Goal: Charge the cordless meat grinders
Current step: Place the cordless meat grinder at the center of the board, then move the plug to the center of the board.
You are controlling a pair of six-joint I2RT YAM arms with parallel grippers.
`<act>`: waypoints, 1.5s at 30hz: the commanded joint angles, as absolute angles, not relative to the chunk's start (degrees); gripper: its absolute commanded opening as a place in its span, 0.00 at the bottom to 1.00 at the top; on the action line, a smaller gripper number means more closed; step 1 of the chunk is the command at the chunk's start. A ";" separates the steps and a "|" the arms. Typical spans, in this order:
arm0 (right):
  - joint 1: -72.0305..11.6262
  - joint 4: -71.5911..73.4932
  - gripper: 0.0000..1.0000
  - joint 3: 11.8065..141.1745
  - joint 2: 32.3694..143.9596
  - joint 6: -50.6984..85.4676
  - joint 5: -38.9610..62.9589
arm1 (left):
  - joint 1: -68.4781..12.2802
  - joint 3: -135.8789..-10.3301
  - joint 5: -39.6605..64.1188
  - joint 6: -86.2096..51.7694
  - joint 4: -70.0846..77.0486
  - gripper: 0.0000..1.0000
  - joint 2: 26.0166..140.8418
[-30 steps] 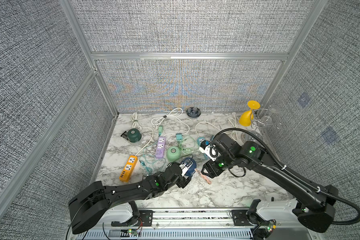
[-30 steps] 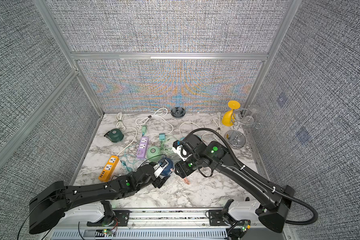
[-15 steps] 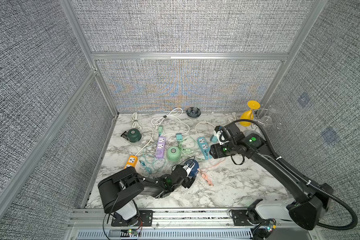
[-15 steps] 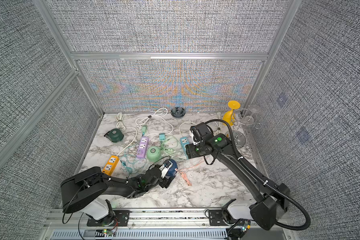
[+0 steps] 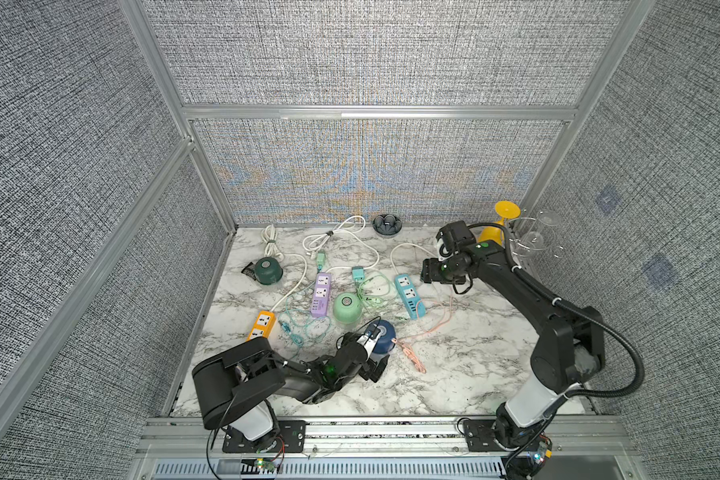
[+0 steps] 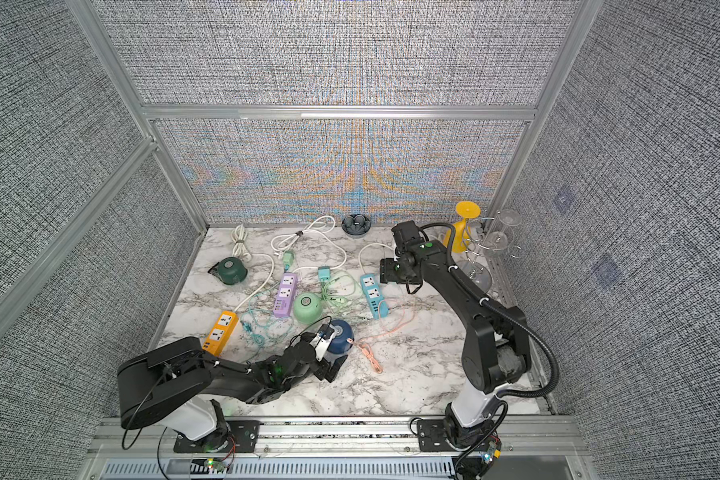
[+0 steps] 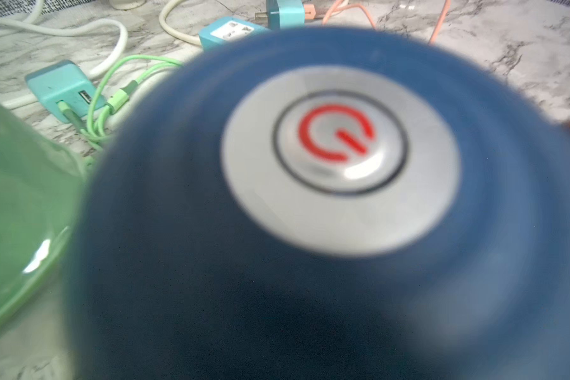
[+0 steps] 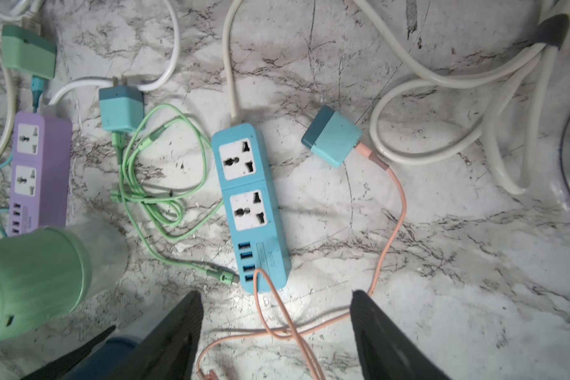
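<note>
The teal adapter lies on its side while the blue power strip's sockets (image 8: pixel 247 209) face up, so my left gripper should join my right gripper and take the adapter (image 8: pixel 333 136).
The navy blue meat grinder (image 5: pixel 384 334) (image 6: pixel 342 338) stands at the front centre. It fills the left wrist view (image 7: pixel 277 246), where a red power symbol shows on its silver button. My left gripper (image 5: pixel 371 352) (image 6: pixel 329 351) is open, its jaws spread wide on either side of this grinder. The mint green grinder (image 5: pixel 347 306) (image 8: pixel 30 283) stands just behind it. At the back left is the dark green grinder (image 5: pixel 269 270). My right gripper (image 8: pixel 277 329) (image 5: pixel 429 272) hangs open and empty above the blue power strip (image 8: pixel 250 204).
A purple strip (image 5: pixel 321 295) and an orange strip (image 5: pixel 262 326) lie left of centre among green and white cables. A pink cable (image 5: pixel 412 353) runs from a teal adapter (image 8: pixel 333 139) to beside the navy grinder. A yellow funnel-shaped thing (image 5: pixel 495 228), a glass rack (image 5: pixel 537 241) and a dark dish (image 5: pixel 387 224) stand at the back.
My right arm has drawn back from the front centre to above the blue strip. The left arm has come down a little, and its gripper has stayed at the navy grinder.
</note>
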State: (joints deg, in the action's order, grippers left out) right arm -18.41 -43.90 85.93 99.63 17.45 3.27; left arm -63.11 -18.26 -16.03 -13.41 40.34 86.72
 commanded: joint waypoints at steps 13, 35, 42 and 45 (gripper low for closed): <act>-14.85 -47.53 0.74 110.23 127.57 15.25 8.44 | -65.56 -27.79 -22.19 -27.10 -8.15 0.99 54.67; -15.63 -44.46 0.74 106.31 131.00 11.84 13.83 | -43.40 -61.40 3.08 -24.70 -25.18 0.99 70.47; -14.72 -38.30 0.74 96.33 121.34 15.88 16.49 | -39.03 -82.32 10.63 -20.46 -35.60 0.99 86.58; -13.69 -38.08 0.74 95.81 117.00 18.43 16.07 | -39.02 -95.35 12.78 -18.67 -40.91 0.95 96.78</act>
